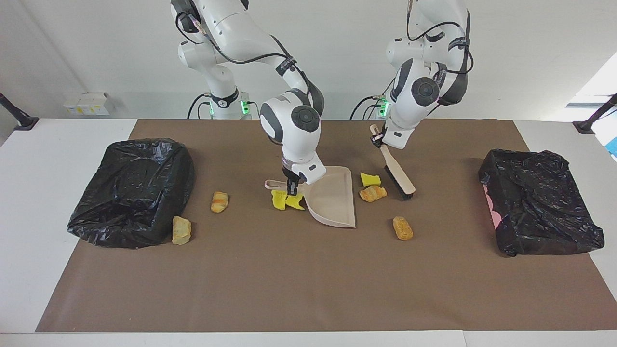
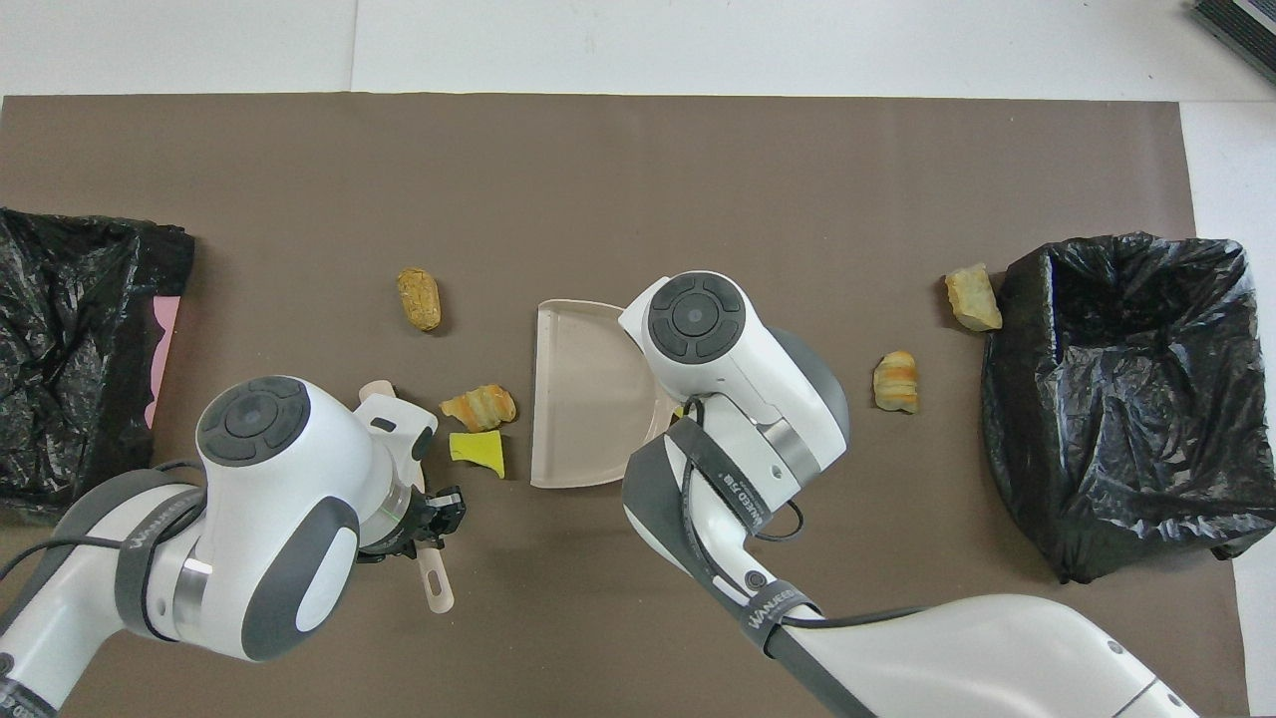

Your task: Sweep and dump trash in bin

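Observation:
The tan lump [image 2: 419, 298] is out past the brush's tip, so the robot's left gripper should brush the pastry lump and yellow chunk [image 2: 480, 408] into the dustpan first, before the tan lump.
My right gripper [image 1: 291, 185] is shut on the handle of the beige dustpan [image 1: 332, 202], whose open mouth [image 2: 543, 399] faces a yellow chunk [image 1: 370, 179] and a pastry lump [image 1: 372, 193]. These two pieces of trash lie between the pan and the brush [image 1: 397, 176]. My left gripper [image 1: 378, 140] is shut on the brush's handle [image 2: 436, 583], holding it slanted with the bristles low by the mat. Two yellow chunks [image 1: 284, 200] lie under the pan's handle. A tan lump [image 1: 402, 228] lies farther from the robots than the brush.
A black-bagged bin [image 1: 130, 193] stands toward the right arm's end, with a pastry lump [image 1: 219, 201] and a tan lump [image 1: 181, 230] beside it. A second black-bagged bin [image 1: 540, 207] stands toward the left arm's end. Everything rests on a brown mat [image 1: 308, 279].

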Controlling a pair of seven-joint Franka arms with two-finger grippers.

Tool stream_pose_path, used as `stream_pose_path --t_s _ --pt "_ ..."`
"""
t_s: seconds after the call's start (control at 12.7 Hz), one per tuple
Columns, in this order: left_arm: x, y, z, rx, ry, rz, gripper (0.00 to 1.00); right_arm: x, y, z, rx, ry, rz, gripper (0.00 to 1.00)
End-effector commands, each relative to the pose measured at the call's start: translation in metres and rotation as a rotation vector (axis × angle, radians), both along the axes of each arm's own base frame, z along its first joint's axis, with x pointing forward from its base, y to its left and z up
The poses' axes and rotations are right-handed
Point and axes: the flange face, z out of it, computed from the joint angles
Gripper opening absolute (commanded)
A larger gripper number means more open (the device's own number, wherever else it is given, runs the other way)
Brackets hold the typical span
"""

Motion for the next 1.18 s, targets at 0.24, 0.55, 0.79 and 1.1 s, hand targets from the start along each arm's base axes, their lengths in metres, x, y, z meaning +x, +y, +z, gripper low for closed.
stream_pose_path --t_s 0.24,0.55,0.79,1.1 --pt "-0.008 -0.047 -0.006 -0.160 -0.078 -0.162 0.00 -0.021 0.013 0.004 -0.098 -0.001 0.091 0.00" --pt "-0.019 -0.097 0.007 -0.248 -0.092 -0.261 0.00 -0.024 0.020 0.001 -0.102 -0.010 0.049 0.00" --pt "-0.006 -0.101 0.024 -0.270 -0.084 -0.262 0.00 -0.023 0.019 0.000 -0.099 -0.014 0.043 0.00" --pt "0.034 -0.047 0.035 -0.151 -0.116 -0.261 0.00 -0.023 0.018 0.000 -0.100 -0.017 0.013 0.00"
